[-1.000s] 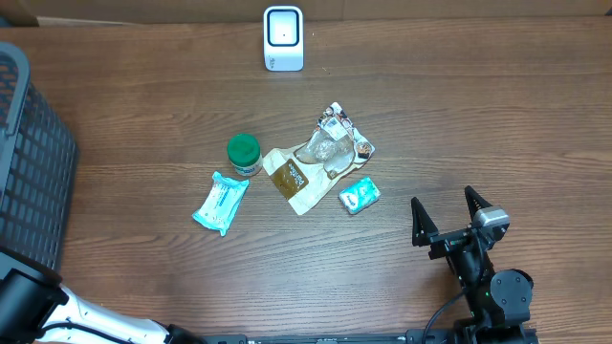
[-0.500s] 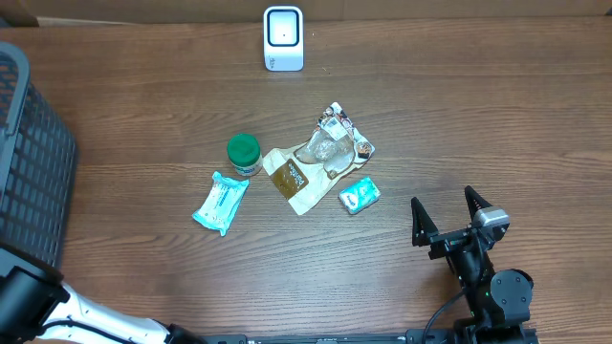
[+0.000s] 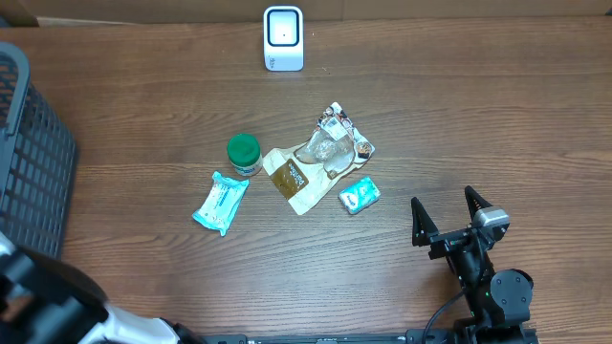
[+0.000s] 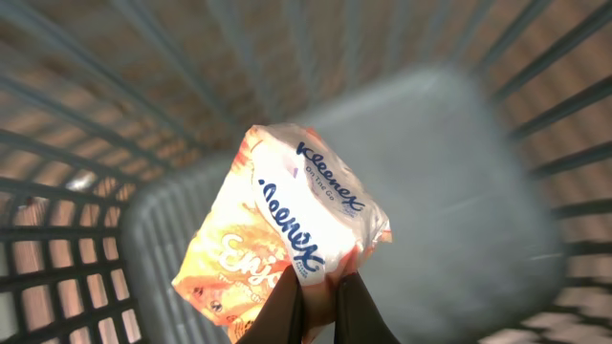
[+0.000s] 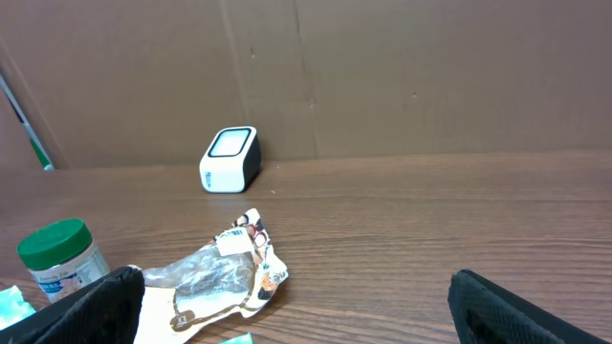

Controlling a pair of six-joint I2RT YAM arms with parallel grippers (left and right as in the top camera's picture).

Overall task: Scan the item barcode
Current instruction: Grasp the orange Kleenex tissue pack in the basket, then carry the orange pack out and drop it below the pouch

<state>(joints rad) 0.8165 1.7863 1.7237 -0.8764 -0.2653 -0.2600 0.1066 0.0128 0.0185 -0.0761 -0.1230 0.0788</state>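
I should keep going with my left gripper, since the Kleenex pack (image 4: pixel 287 225) is clear of the basket's mesh. I should take it to the open spot (image 3: pixel 327 214) beside the small teal packet and let go there.
In the left wrist view my left gripper (image 4: pixel 319 289) is shut on the bottom edge of an orange and white Kleenex tissue pack (image 4: pixel 287 215), held up inside the dark mesh basket (image 4: pixel 459 143). No barcode shows on the side facing me. The white scanner (image 3: pixel 283 38) stands at the table's far edge; in the right wrist view the scanner (image 5: pixel 229 159) is a little left of centre. My right gripper (image 3: pixel 442 199) rests open near the front right with nothing between its fingers; in its own view the right gripper (image 5: pixel 306 311) faces bare table and the cardboard wall, with the pile of items off to the left.
Mid-table lie a green-lidded jar (image 3: pixel 244 153), a teal pack (image 3: pixel 221 202), a brown and white pouch (image 3: pixel 295 179), a crinkled clear bag (image 3: pixel 335 143) and a small teal packet (image 3: pixel 360 195). The basket (image 3: pixel 29 162) fills the left edge. A cardboard wall (image 5: pixel 402 76) backs the table.
In the overhead view the left arm at the bottom left corner has shifted and now looks bigger and blurred. The right arm and the table items have not moved.
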